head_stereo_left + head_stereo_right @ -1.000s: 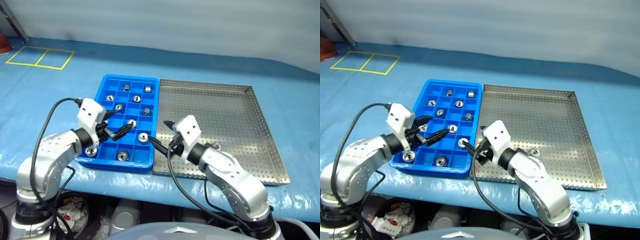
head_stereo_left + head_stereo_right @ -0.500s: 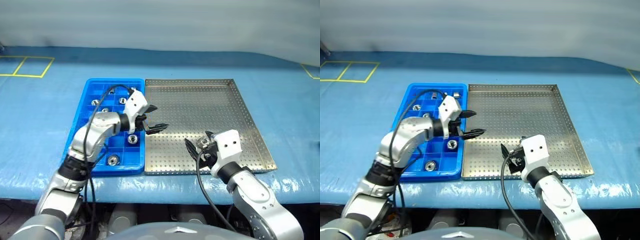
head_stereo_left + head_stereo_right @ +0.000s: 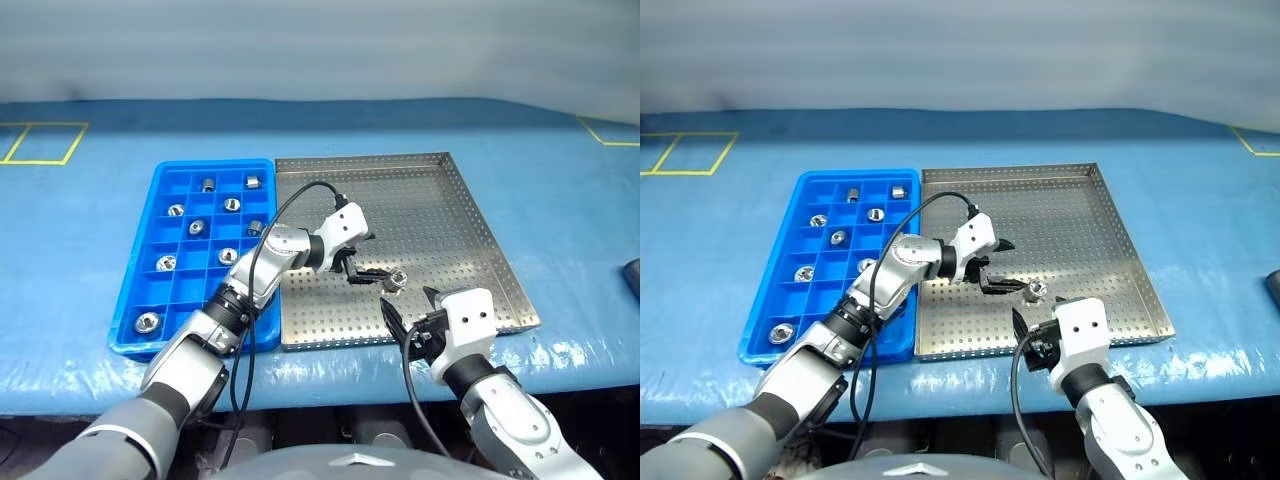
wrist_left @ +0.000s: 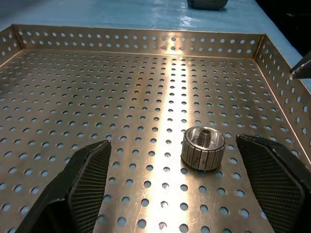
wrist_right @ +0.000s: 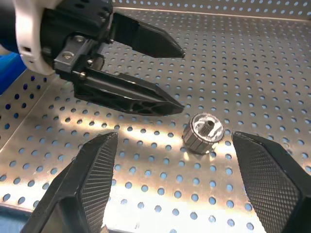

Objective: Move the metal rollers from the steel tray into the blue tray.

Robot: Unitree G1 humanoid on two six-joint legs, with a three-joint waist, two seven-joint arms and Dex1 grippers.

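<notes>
The metal roller (image 3: 396, 281) is upright and lined up with the open fingers of my left gripper, so I should keep reaching forward until the fingers can close around its side (image 3: 393, 287).
One metal roller (image 3: 397, 281) stands on the perforated floor of the steel tray (image 3: 440, 210), toward its front. My left gripper (image 3: 366, 260) reaches across the tray and hovers open just beside this roller (image 4: 203, 147), which lies a little ahead of its fingertips and untouched. My right gripper (image 3: 408, 322) is open at the tray's front rim, pointing at the same roller (image 5: 203, 132) from the near side. Its wrist view also takes in the left gripper (image 5: 182, 81). Several rollers (image 3: 166, 263) sit in compartments of the blue tray (image 3: 195, 305), which lies against the steel tray's left side.
Both trays rest on a blue table cover whose front edge runs just below them. Yellow tape lines (image 3: 40, 140) mark the cover at the far left. A dark object (image 3: 632, 275) pokes in at the right edge.
The camera has shifted. My left arm has swung from over the blue tray rightward to the roller in the steel tray, staying open. My right arm has drawn back to the tray's front rim.
</notes>
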